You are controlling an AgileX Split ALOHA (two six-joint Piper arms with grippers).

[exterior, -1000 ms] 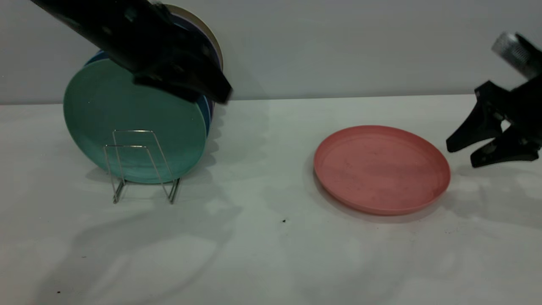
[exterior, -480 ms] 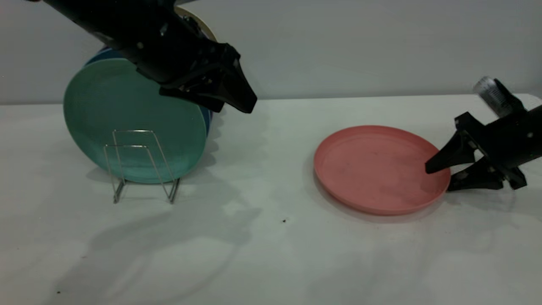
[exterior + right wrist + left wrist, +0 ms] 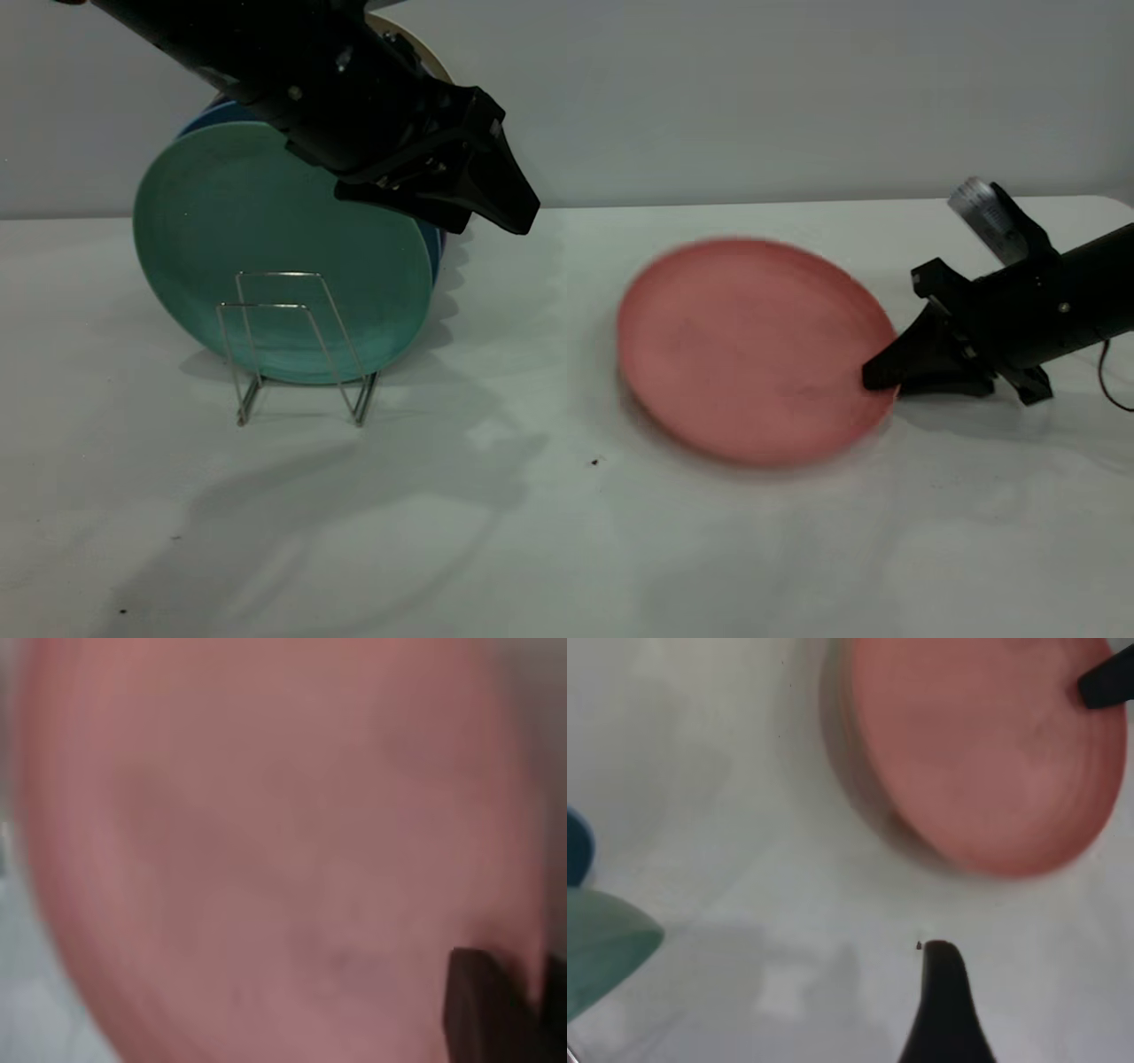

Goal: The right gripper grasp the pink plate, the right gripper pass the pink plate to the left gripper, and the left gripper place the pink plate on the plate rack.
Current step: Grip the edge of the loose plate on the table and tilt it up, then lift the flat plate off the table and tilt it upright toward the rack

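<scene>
My right gripper is holding the pink plate's rim (image 3: pixel 884 408) farthest from the plate rack. I should lift the plate upright and hand the opposite rim (image 3: pixel 627 322) to my left gripper.
The pink plate (image 3: pixel 744 350) is tilted, its right rim raised off the white table, at the right of centre. My right gripper (image 3: pixel 879 377) comes in low from the right and is shut on that rim; one finger (image 3: pixel 483 1014) lies on the plate's face (image 3: pixel 266 842). My left gripper (image 3: pixel 492 220) hangs open and empty above the table, in front of the racked plates and well left of the pink plate. Its wrist view shows one finger (image 3: pixel 943 997), the pink plate (image 3: pixel 974 753) and the right gripper's tip (image 3: pixel 1107 682). The plate rack (image 3: pixel 292 346) stands at the left.
A teal-green plate (image 3: pixel 266 239) stands upright in the rack's rear slots, with blue and cream plates behind it. The rack's front wire loops hold nothing. The teal plate's edge (image 3: pixel 602 948) shows in the left wrist view. A grey wall runs behind the table.
My right gripper came down and left, closed on the pink plate's right rim, and the plate has tipped up and shifted left. My left gripper moved right, then held still.
</scene>
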